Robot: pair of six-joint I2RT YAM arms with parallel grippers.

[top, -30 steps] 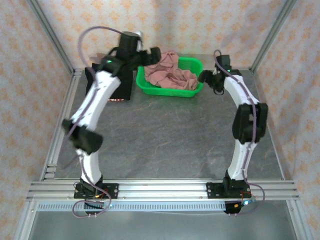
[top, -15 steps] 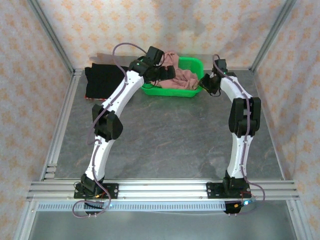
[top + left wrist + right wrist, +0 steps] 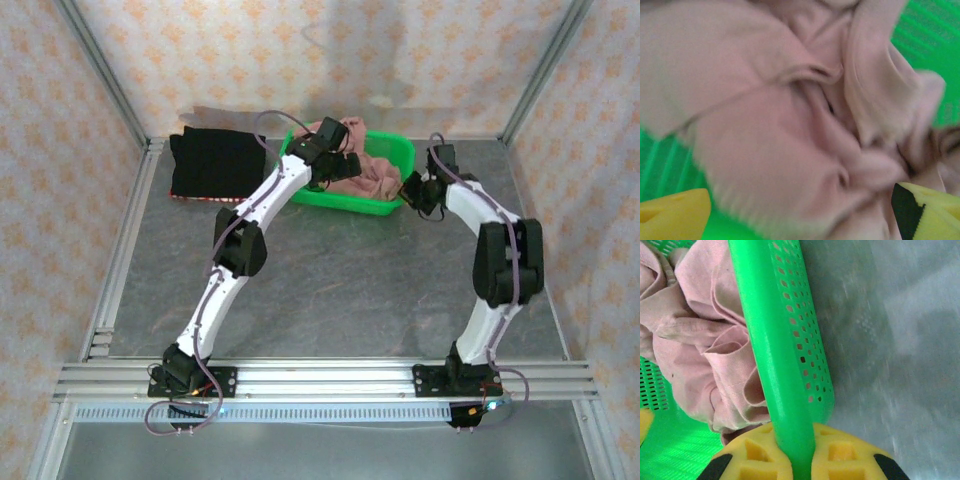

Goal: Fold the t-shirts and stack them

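My gripper is about to lift the dusty-pink t-shirt (image 3: 376, 180), and green mesh (image 3: 394, 150) shows around the crumpled folds. The t-shirt will come out bunched up and leave the basket empty.
The dusty-pink t-shirt (image 3: 368, 176) lies crumpled in a green mesh basket (image 3: 345, 202) at the back of the table. My left gripper (image 3: 334, 166) is down in the basket, open, its yellow fingertips (image 3: 672, 217) wide apart with the pink t-shirt (image 3: 790, 125) bunched between and under them. My right gripper (image 3: 797, 455) is shut on the basket's right rim (image 3: 770, 340), one yellow finger inside and one outside; the pink t-shirt (image 3: 705, 340) lies just inside that rim. The black t-shirt (image 3: 212, 163) lies folded flat at the back left.
The grey tabletop (image 3: 340, 290) stretches from the basket to the arm bases. Aluminium frame posts and patterned walls close the back and sides. In the top view my right gripper (image 3: 408, 190) sits at the basket's right end.
My left arm swung right from above the black t-shirt and dropped into the basket. My right gripper closed on the basket rim. The basket has shifted slightly toward the arms.
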